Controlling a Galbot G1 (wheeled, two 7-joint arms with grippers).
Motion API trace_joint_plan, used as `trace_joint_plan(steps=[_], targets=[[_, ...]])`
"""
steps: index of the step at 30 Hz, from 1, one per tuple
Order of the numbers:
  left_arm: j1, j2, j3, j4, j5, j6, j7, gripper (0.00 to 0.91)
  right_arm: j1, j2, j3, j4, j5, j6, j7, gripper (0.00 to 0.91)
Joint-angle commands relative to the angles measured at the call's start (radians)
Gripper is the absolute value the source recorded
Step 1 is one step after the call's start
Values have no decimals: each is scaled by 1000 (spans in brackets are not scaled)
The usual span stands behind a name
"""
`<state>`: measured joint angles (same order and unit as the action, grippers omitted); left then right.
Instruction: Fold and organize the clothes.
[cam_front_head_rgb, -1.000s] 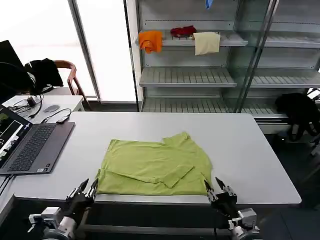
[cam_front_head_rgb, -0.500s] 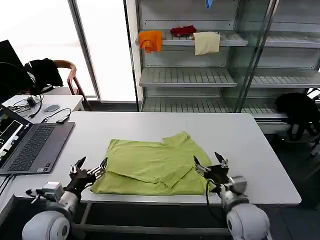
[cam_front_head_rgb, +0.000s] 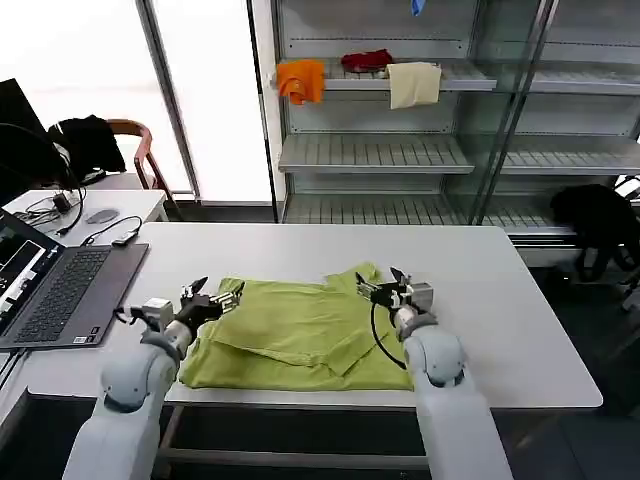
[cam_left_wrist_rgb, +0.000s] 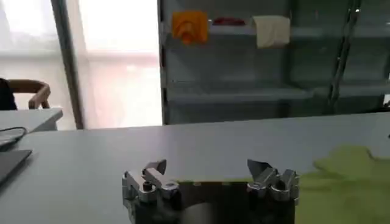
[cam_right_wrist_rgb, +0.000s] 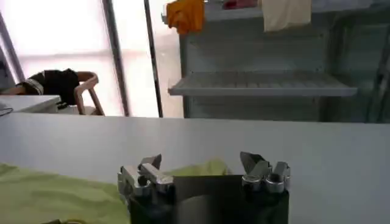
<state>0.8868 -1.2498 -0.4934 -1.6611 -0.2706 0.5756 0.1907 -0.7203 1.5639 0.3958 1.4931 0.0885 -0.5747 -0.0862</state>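
Observation:
My gripper will fold the shirt over, and I should expect a smaller, plain green rectangle then, because the shirt (cam_front_head_rgb: 285, 312) still lies spread wide on the table with just a flap (cam_front_head_rgb: 345, 355) folded across it.
The clothes are one lime yellow-green T-shirt (cam_front_head_rgb: 300, 335), lying partly folded on the white table (cam_front_head_rgb: 500, 300). My left gripper (cam_front_head_rgb: 212, 298) hovers open over the shirt's far left corner. Between its fingers (cam_left_wrist_rgb: 152, 168) I see bare table, a thin strip of green at the wrist, and more of the shirt (cam_left_wrist_rgb: 350, 164) off to one side. My right gripper (cam_front_head_rgb: 385, 288) is open over the shirt's far right part, by the raised sleeve. In the right wrist view, the gripper (cam_right_wrist_rgb: 201, 161) has a hump of the shirt (cam_right_wrist_rgb: 204, 168) just beyond it and holds nothing.
An open laptop (cam_front_head_rgb: 70, 290) sits on the table's left end, with cables behind it. Shelves behind the table hold an orange cloth (cam_front_head_rgb: 301, 80), a red cloth (cam_front_head_rgb: 366, 61) and a cream cloth (cam_front_head_rgb: 414, 84). A chair (cam_front_head_rgb: 135, 150) with a black garment stands at back left.
Both arms came up from below the table's front edge and reached forward across the shirt to its far side. The shirt's near left part has shifted slightly.

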Motion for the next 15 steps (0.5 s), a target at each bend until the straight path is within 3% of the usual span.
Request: trace_joint_plan(steps=[1, 15], targets=[[-160, 14, 63, 233, 55, 4, 36, 907, 151, 54, 2, -246, -36, -6, -1, 907], [-189, 6, 53, 331, 83, 3, 45, 907, 171, 83, 28, -313, -60, -4, 7, 907]])
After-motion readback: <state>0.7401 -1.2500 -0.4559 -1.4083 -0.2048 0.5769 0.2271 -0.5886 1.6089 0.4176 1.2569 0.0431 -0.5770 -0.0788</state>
